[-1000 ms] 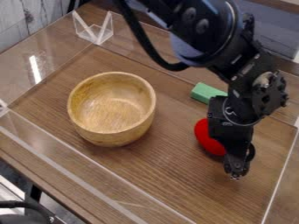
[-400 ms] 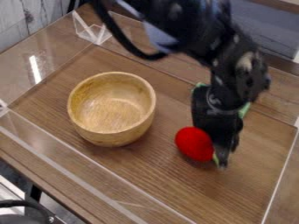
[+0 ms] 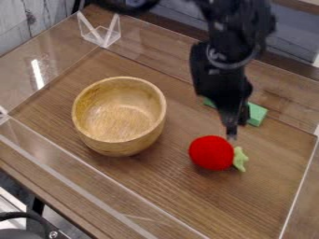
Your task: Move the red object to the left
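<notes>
My gripper should keep its open fingers, which hang just behind the red object, apart and lower them around its red body before lifting it past the bowl.
The red object, a small red fruit with a green leafy tip on its right, lies on the wooden table right of the wooden bowl. My black gripper hangs just above and slightly behind it. The jaws are together in one thin point, with nothing between them. A narrow gap shows between the tip and the fruit, so they look apart.
A flat light-green block lies behind the fruit, partly hidden by the arm. Clear acrylic walls border the table, and a clear bracket stands at the back left.
The gripper went from open around the red object to shut, then lifted up and back. The red object now lies uncovered, slightly further left and nearer the front.
</notes>
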Motion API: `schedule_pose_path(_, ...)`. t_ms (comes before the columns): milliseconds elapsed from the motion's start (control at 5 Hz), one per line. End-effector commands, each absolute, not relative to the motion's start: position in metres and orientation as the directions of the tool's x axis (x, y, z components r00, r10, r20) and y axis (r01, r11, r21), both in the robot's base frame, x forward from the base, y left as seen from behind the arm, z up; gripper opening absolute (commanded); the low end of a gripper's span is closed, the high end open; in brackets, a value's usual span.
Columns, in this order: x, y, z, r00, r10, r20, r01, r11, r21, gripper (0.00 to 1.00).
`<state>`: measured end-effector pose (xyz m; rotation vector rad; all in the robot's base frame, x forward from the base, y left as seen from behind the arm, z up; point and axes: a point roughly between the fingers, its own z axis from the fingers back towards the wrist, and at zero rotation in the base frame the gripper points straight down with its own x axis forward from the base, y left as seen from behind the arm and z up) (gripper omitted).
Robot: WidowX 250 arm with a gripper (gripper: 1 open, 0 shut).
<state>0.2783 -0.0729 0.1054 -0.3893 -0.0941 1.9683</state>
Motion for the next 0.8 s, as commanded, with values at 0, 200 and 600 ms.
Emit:
schedule_pose_path(0,0.287,-0.088,0.104,-0.344,0.906,-0.248,-0.859,-0.410,-0.306,1.00)
schedule_pose_path(200,0.285,-0.088,0.089,-0.263,0.937,-0.231,-0.887,-0.329,-0.323,1.00)
schedule_pose_path(600,0.282,-0.076,0.062,-0.219,0.957,-0.191,-0.898,-0.274,-0.343,1.00)
